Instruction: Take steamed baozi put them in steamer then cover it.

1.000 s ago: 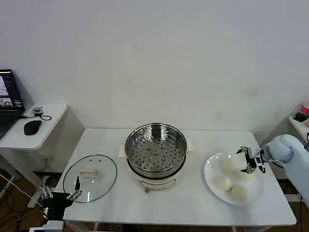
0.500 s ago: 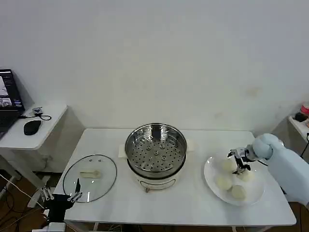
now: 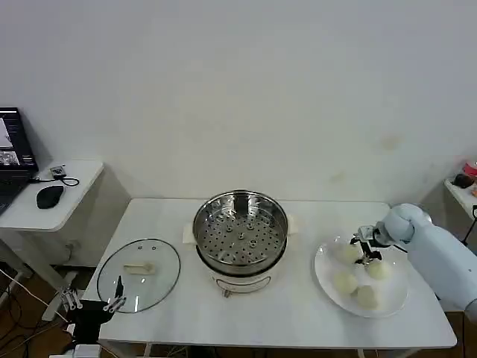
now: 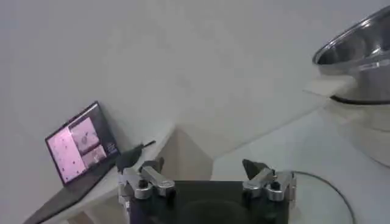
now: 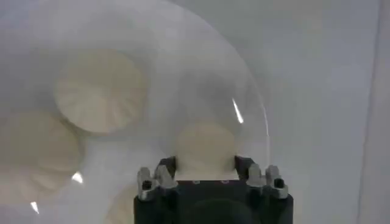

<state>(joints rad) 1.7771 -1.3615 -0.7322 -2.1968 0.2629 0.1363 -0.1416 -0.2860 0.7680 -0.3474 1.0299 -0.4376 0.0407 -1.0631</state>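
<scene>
I expect the cream-white baozi point(image 3: 347, 253) to come free by itself when I lift it, because a clear gap of plate point(image 5: 159, 122) lies between it and its neighbours.
The steamer point(image 3: 240, 231) stands open at the table's middle, its perforated tray bare. The cover point(image 3: 139, 274) lies flat on the table to its left. Several steamed baozi sit on a white plate point(image 3: 325, 262) at the right. My right gripper point(image 3: 364, 250) is low over the plate, its fingers point(image 5: 164, 169) closed on the back-left baozi point(image 3: 346, 253) point(image 5: 205, 145). Three more baozi point(image 5: 100, 90) point(image 5: 33, 152) lie near it. My left gripper point(image 3: 93, 302) point(image 4: 206, 176) hangs open off the table's front-left corner, holding nothing.
A side table point(image 3: 45, 212) at the far left carries a laptop point(image 4: 79, 143) and a mouse point(image 3: 50, 196). The plate's far rim point(image 5: 259, 115) runs close to the right gripper. The steamer's wall point(image 4: 359, 55) rises beyond the left gripper.
My right gripper has moved left across the plate and come down around the back-left baozi. The left arm, cover and steamer have not moved.
</scene>
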